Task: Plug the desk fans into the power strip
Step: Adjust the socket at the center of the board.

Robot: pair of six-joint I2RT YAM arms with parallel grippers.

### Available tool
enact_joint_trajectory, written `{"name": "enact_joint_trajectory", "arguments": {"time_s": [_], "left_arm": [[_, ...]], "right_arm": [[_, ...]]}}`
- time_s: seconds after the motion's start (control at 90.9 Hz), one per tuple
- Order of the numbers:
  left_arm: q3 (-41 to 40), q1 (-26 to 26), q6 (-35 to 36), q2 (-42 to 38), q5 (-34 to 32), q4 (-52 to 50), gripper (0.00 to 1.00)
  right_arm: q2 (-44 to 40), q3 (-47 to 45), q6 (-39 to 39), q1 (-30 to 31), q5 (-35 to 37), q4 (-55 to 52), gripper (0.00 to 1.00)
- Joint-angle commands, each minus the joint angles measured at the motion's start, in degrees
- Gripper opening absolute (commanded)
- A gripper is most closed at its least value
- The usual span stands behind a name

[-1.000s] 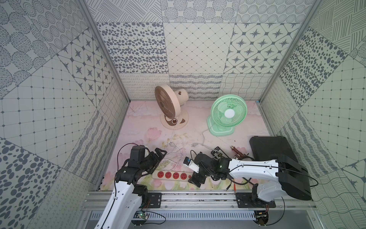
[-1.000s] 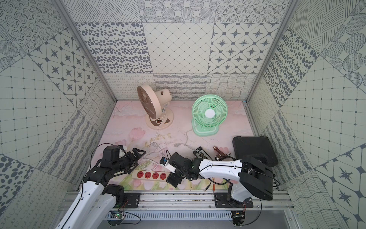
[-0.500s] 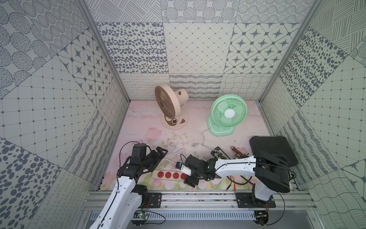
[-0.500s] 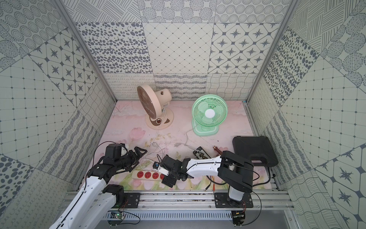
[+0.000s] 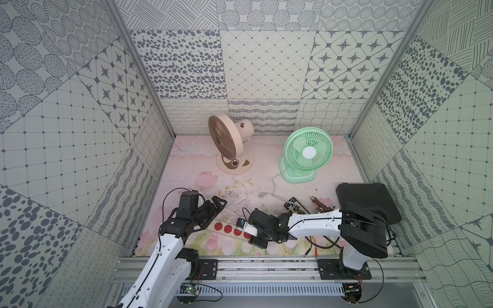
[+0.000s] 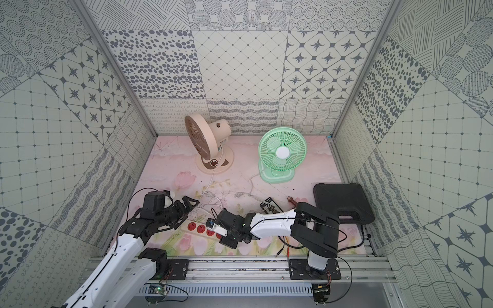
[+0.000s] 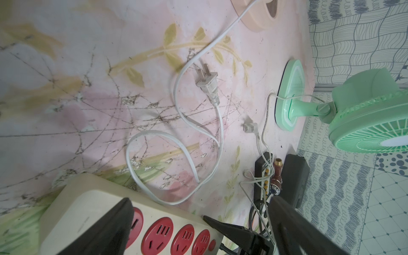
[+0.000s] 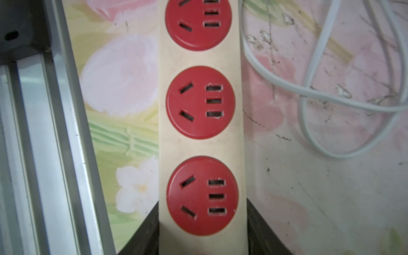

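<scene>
The robot's right gripper should pick up the plug by its cord (image 7: 218, 108) and pass it to the left gripper, because the white plug's pins (image 7: 203, 71) point away from the power strip.
The cream power strip (image 5: 226, 228) (image 6: 198, 229) with red sockets lies near the front edge. My right gripper (image 5: 250, 236) (image 8: 202, 201) is at its right end, one black finger (image 8: 150, 229) pressed against each long side, shut on it. My left gripper (image 5: 213, 212) (image 7: 199, 198) hovers wide open over the strip's (image 7: 176, 234) left end, holding nothing. A beige desk fan (image 5: 229, 144) and a green desk fan (image 5: 306, 154) stand at the back. The beige fan's white plug (image 7: 207, 85) and the green fan's plug (image 7: 250, 127) lie loose on the mat.
White cords (image 7: 176, 141) loop on the mat just behind the strip. A black case (image 5: 365, 202), a small black connector board (image 5: 296, 206) and a brown tool (image 5: 318, 204) lie at the right. The aluminium rail (image 5: 253, 266) runs along the front edge.
My right gripper has slid left onto the strip's right end and its jaws have come in against the strip's sides. The left gripper has barely moved and stays open.
</scene>
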Motion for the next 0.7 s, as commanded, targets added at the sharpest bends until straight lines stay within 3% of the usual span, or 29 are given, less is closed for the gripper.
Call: {"name": "enact_joint_trajectory", "arguments": {"time_s": [0.0, 0.165, 0.264, 0.308, 0.506, 0.693], "left_arm": [[2.05, -2.55, 2.01, 1.27, -5.06, 1.64, 0.99], [4.1, -6.67, 1.72, 4.27, -9.87, 3.22, 1.0], [4.91, -7.78, 1.49, 6.61, -10.93, 4.39, 1.0], [5.4, -8.06, 1.71, 7.72, -11.29, 4.87, 0.99], [6.87, -10.26, 4.21, 10.0, -13.13, 8.74, 1.0], [12.18, -11.13, 6.69, 14.36, -15.33, 5.73, 0.99]], "right_arm": [[-2.17, -1.45, 1.06, -1.81, 2.12, 0.87, 0.46], [-2.71, -2.22, 2.5, -3.58, 4.08, 0.88, 0.47], [-3.08, -2.4, 3.27, -4.11, 4.7, 0.78, 0.54], [-3.43, -2.35, 3.45, -4.16, 4.08, 0.7, 0.59], [-6.73, -0.76, 6.44, -4.19, 3.45, -1.37, 0.96], [-13.8, 0.4, 12.65, -5.92, 2.12, -5.25, 0.97]]}}
